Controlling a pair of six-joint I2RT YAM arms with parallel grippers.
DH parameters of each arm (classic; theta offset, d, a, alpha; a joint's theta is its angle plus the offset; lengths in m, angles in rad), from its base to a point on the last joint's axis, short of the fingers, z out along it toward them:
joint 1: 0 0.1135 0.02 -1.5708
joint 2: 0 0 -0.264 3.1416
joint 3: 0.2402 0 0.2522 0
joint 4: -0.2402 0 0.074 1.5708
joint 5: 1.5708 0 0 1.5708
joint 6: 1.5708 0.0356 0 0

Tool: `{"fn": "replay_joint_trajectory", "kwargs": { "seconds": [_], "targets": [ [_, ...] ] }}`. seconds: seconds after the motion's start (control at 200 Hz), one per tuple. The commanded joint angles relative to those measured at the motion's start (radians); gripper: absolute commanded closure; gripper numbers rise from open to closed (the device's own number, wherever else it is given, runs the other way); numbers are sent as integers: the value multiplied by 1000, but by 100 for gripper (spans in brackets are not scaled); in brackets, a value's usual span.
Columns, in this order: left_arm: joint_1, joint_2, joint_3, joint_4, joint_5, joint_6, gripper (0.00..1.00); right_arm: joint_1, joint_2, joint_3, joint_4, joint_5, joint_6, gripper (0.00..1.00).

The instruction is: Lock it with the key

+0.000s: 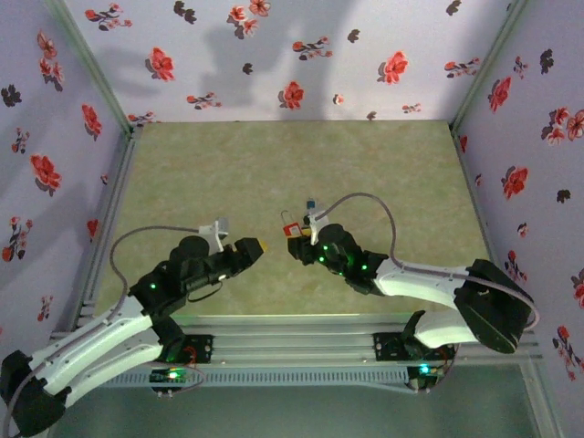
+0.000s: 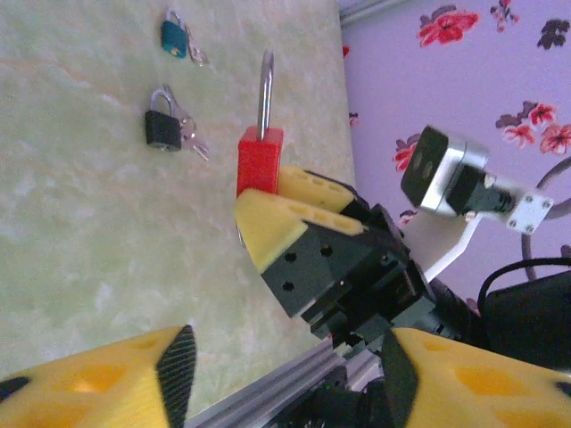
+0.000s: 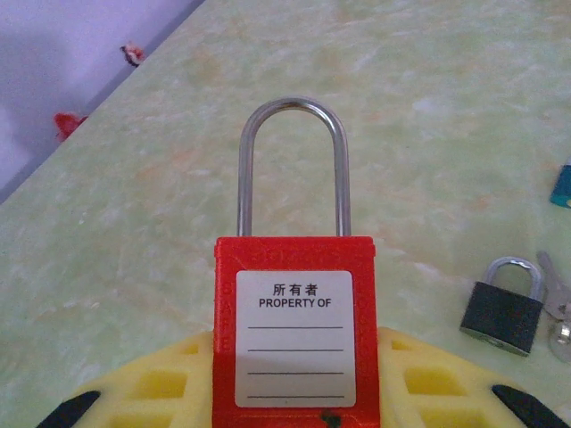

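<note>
My right gripper's fingers surround the red padlock's lower end (image 3: 296, 415), so next my left gripper grips the padlock's label (image 3: 295, 339) and back, freeing my right gripper for the key.
My right gripper (image 3: 294, 383) is shut on the body of a red padlock (image 3: 294, 321). Its white "PROPERTY OF" label faces the right wrist camera and its steel shackle (image 3: 293, 160) points away over the table. The left wrist view shows the same red padlock (image 2: 260, 160) edge-on between the right gripper's yellow fingers (image 2: 285, 223). My left gripper (image 2: 285, 374) is open with nothing between its fingers, a short way in front of the padlock's bottom end. From above, the left gripper (image 1: 255, 246) faces the red padlock (image 1: 292, 230) across a small gap. The keys beside the black padlock are visible.
A small black padlock (image 2: 162, 129) with a bunch of silvery keys (image 2: 192, 135) lies on the green table beyond the red one. A teal padlock (image 2: 174, 40) lies farther off. Floral walls (image 1: 292, 55) enclose the table. A metal rail (image 1: 292, 333) runs along the near edge.
</note>
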Motion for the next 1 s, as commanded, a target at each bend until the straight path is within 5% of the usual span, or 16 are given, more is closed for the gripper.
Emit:
{"fn": "replay_joint_trajectory", "kwargs": {
  "seconds": [0.0,0.4,0.995],
  "targets": [
    [23,-18,32,-113,-7,53,34,4,-42,28,29,-102,-42,100],
    [33,29,90,-170,18,108,29,12,-68,-9,97,-297,-146,100],
    [33,175,162,-156,74,106,30,67,-30,1,76,-246,-264,100]
  ]
}}
